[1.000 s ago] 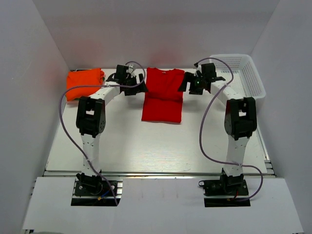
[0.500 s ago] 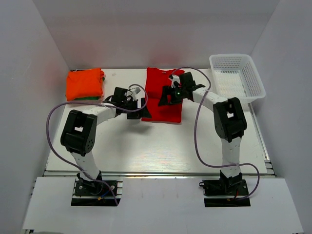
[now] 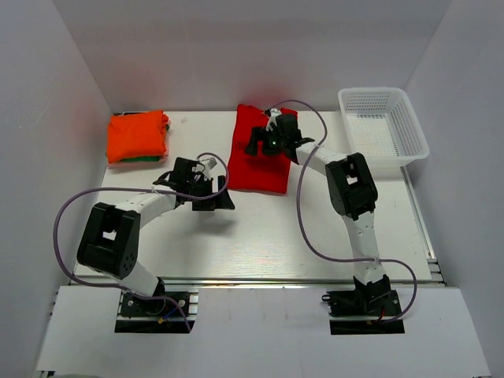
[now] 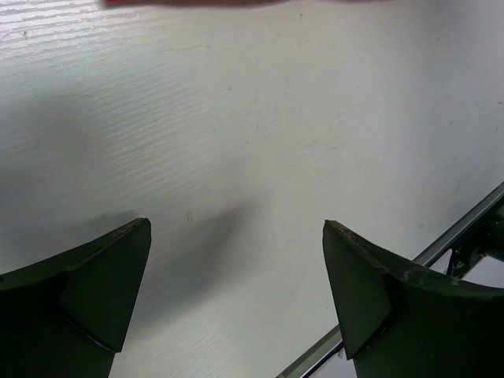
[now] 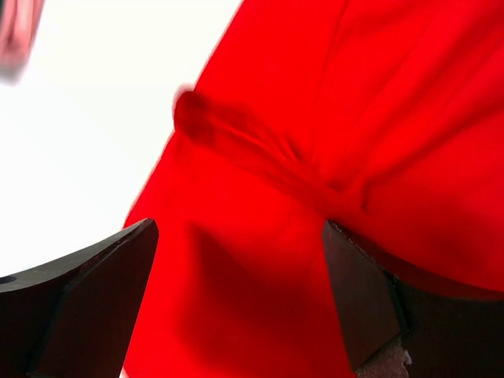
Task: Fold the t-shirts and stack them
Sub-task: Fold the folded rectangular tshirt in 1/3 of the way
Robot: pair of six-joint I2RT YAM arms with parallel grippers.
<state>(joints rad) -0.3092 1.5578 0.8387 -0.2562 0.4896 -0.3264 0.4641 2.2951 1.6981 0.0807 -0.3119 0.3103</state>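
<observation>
My left gripper is to take the red t-shirt by its near corner (image 3: 231,187) and pull it closer with my right gripper before folding, because the t-shirt reaches the table's back edge (image 3: 247,109).
The red t-shirt (image 3: 256,165) lies folded into a long rectangle at the middle back of the table. My right gripper (image 3: 260,142) hovers over its upper part, open and empty. In the right wrist view the red cloth (image 5: 331,118) fills most of the frame, with white table at the upper left and a wrinkled ridge above the open fingers of that gripper (image 5: 236,228). My left gripper (image 3: 216,194) is open and empty over bare table, just near-left of the shirt's lower corner; in its wrist view (image 4: 236,224) only a red sliver (image 4: 189,2) shows at the top edge. The folded orange t-shirt (image 3: 137,135) lies on a green one (image 3: 146,160) at the back left.
A white mesh basket (image 3: 383,120) stands at the back right. White walls close in the table on the left, back and right. A metal rail (image 3: 252,279) runs along the table's near edge and shows in the left wrist view (image 4: 465,220).
My left gripper has drawn back from the shirt's left edge toward the near left. My right gripper has moved left over the shirt. The red shirt now sits slightly further left.
</observation>
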